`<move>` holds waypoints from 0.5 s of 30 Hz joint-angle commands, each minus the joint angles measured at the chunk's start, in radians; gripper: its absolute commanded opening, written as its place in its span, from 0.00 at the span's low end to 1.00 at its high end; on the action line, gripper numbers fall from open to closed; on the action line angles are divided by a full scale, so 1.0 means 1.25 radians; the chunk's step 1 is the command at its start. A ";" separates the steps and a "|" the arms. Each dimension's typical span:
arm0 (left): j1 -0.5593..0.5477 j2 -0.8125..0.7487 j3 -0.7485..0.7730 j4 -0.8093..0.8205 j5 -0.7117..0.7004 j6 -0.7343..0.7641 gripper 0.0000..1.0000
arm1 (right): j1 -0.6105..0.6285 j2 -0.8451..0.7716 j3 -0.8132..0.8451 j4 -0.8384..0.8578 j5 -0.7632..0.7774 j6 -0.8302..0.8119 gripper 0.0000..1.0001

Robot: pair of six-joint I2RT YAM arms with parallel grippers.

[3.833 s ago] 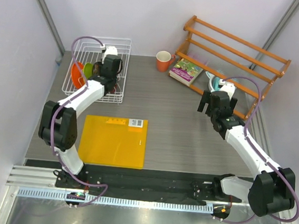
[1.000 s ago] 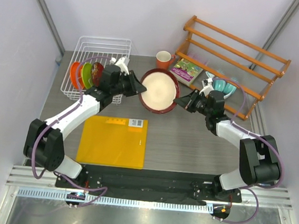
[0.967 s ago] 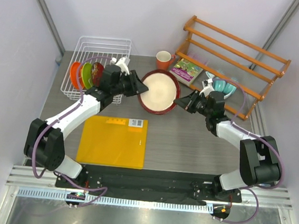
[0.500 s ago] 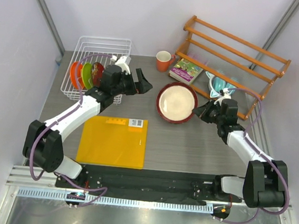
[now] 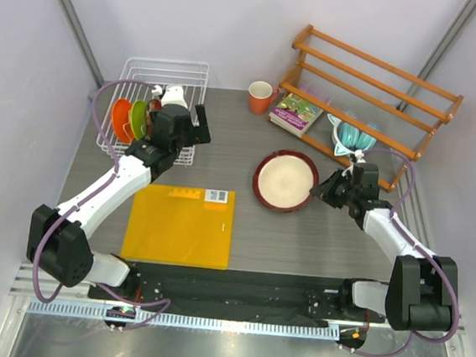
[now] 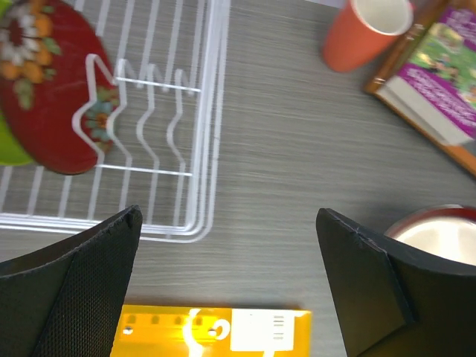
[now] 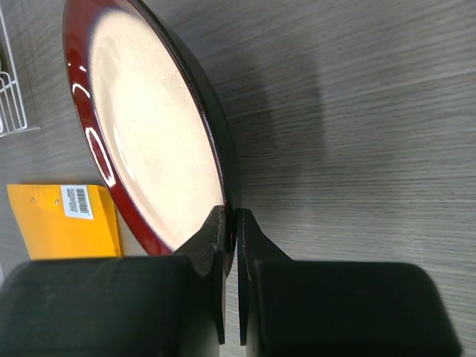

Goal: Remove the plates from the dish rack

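Observation:
Next, my left gripper hands over the red patterned plate [image 6: 63, 89] above the large plate [image 5: 285, 181], as the patterned one stands in the dish rack far from my right gripper.
A large plate [image 5: 285, 180] with a dark red rim and cream face hangs low over the table's middle right, face up. My right gripper [image 5: 323, 189] is shut on its right rim; in the right wrist view the gripper [image 7: 232, 216] pinches the plate's edge [image 7: 156, 134]. The white wire dish rack [image 5: 195, 81] stands at the back left. It holds an orange plate [image 5: 121, 119], a green plate [image 5: 138, 118] and a red patterned plate [image 6: 52, 97] on edge. My left gripper [image 5: 199, 127] hovers open and empty just right of the rack, its jaws [image 6: 229, 223] wide apart over bare table.
An orange cup [image 5: 261, 96] and a book [image 5: 296, 113] lie at the back. An orange wooden shelf [image 5: 374, 73] stands at the back right with teal bowls [image 5: 352, 135] under it. A yellow board [image 5: 181, 224] lies front left.
My left gripper let go of the large plate, opened wide and drew back toward the rack. My right gripper carried the plate right and toward the front, keeping it face up.

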State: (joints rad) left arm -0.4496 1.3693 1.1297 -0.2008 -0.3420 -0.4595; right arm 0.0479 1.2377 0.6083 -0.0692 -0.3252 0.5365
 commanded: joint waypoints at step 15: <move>0.028 0.027 0.079 -0.068 -0.155 0.026 0.99 | -0.005 0.138 0.048 0.074 -0.033 0.048 0.01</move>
State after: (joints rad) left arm -0.4225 1.4063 1.1965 -0.2855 -0.4877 -0.4332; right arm 0.0433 1.3914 0.6113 -0.0681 -0.3424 0.5716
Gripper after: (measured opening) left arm 0.994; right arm 0.077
